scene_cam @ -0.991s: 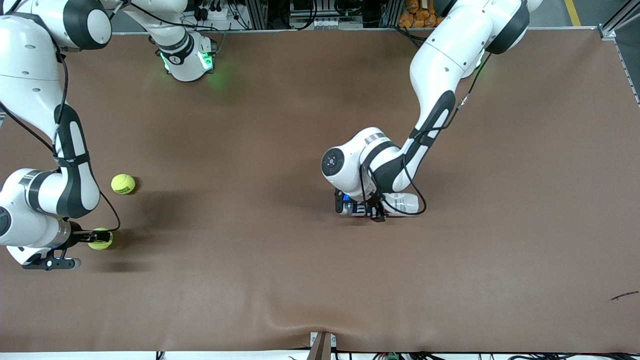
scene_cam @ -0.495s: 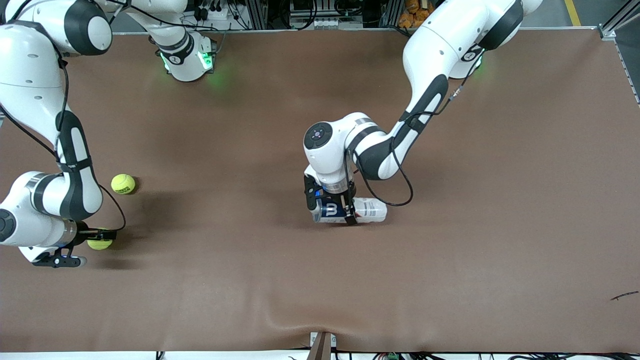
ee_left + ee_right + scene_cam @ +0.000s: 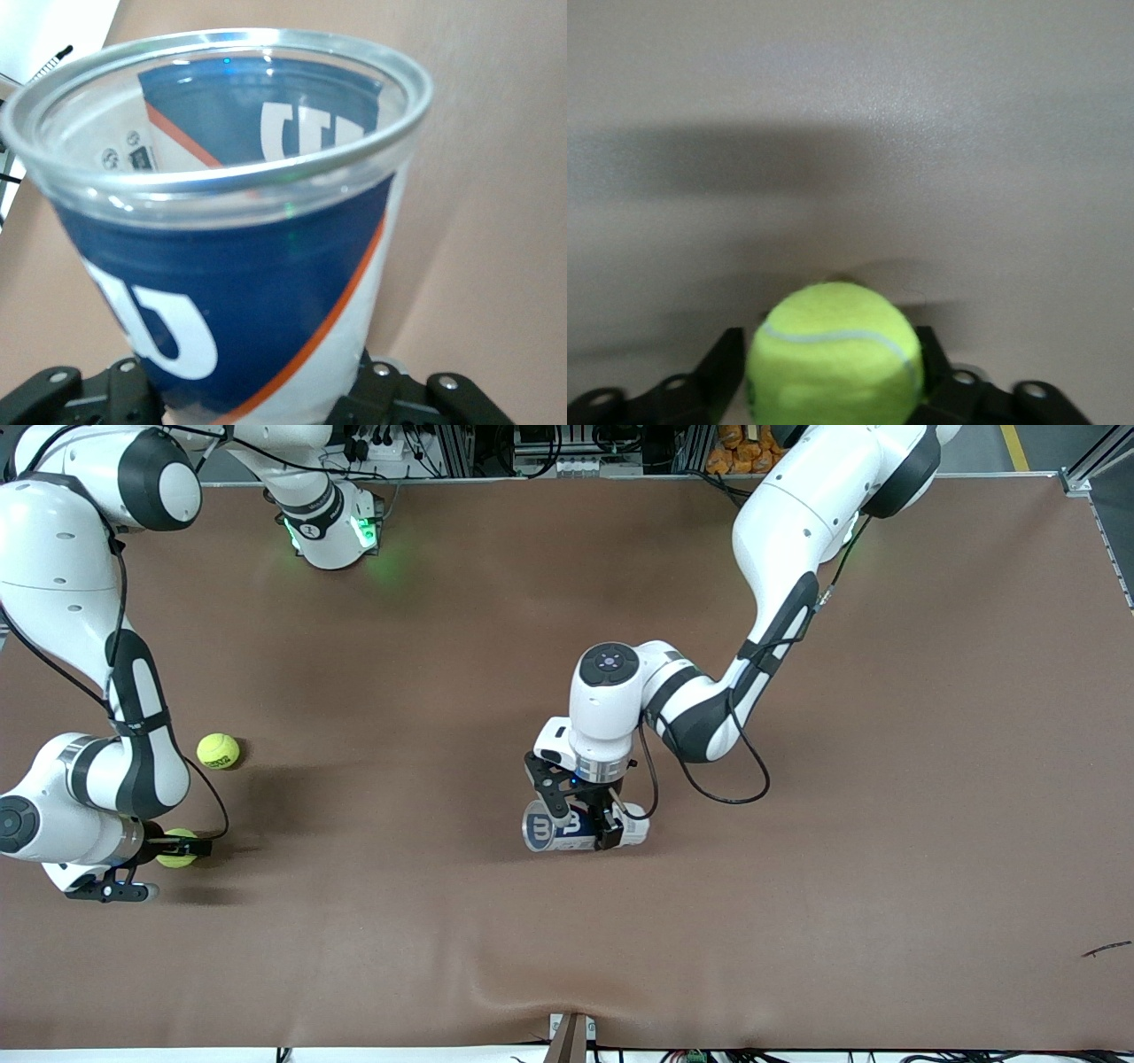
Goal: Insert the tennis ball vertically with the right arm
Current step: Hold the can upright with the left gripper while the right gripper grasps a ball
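Note:
The can's opening [image 3: 532,828] points along the table. My left gripper should turn the can so that its opening is up before my right gripper lowers the tennis ball in.
My right gripper [image 3: 173,849] is shut on a yellow-green tennis ball [image 3: 178,847] resting on the table near the right arm's end; the ball fills the space between the fingers in the right wrist view [image 3: 834,354]. My left gripper [image 3: 580,822] is shut on a clear tennis ball can with a blue, white and orange label [image 3: 580,825], held tilted near the table's middle. In the left wrist view the can's open mouth [image 3: 213,115] faces toward the camera and the can looks empty.
A second tennis ball [image 3: 218,750] lies on the brown table cover [image 3: 886,824], farther from the front camera than my right gripper. A small dark scrap [image 3: 1106,949] lies near the right edge of the front view.
My left gripper has swung the can round and tipped it, its open end now toward the front camera. My right gripper has shifted a little.

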You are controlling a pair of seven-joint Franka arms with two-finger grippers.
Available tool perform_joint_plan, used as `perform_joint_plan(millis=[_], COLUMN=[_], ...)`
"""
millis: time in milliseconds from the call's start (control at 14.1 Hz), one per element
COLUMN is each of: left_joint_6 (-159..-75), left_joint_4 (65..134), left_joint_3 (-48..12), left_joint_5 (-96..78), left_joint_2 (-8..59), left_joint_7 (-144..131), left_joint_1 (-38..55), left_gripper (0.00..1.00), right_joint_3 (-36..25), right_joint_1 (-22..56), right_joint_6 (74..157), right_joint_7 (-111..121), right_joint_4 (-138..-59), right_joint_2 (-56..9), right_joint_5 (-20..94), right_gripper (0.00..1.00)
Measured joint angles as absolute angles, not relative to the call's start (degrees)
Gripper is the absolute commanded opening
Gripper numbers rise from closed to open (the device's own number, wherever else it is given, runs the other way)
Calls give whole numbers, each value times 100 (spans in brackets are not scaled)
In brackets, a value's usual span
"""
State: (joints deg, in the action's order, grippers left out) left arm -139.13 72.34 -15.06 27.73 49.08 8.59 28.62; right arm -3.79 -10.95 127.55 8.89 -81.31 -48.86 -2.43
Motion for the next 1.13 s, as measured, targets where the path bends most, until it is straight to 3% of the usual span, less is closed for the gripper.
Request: perform_joint_plan(millis=[425, 495, 637, 1132], left_joint_6=[-15225, -15546, -16191, -18633], left_joint_4=[7213, 7223, 7322, 7946], left_joint_3=[-1676, -1711, -1740, -1739], left_joint_5=[2148, 2096, 2062, 1830], left_joint_2=[4820, 4817, 4820, 5237], left_joint_7=[578, 549, 508, 401], left_joint_1=[2843, 2851, 2854, 2808], left_gripper=[71, 71, 71, 71], right_joint_3=[-379, -378, -368, -261], right_joint_1=[-1104, -1104, -1104, -1062], right_joint_6=[12749, 12742, 12549, 11733], right_joint_7=[883, 883, 883, 862], right_joint_4=[-8120, -8111, -8038, -7781], right_joint_2=[-4886, -4886, -4881, -4492], right_joint_5=[-226, -226, -199, 529], right_gripper=[74, 64, 54, 54])
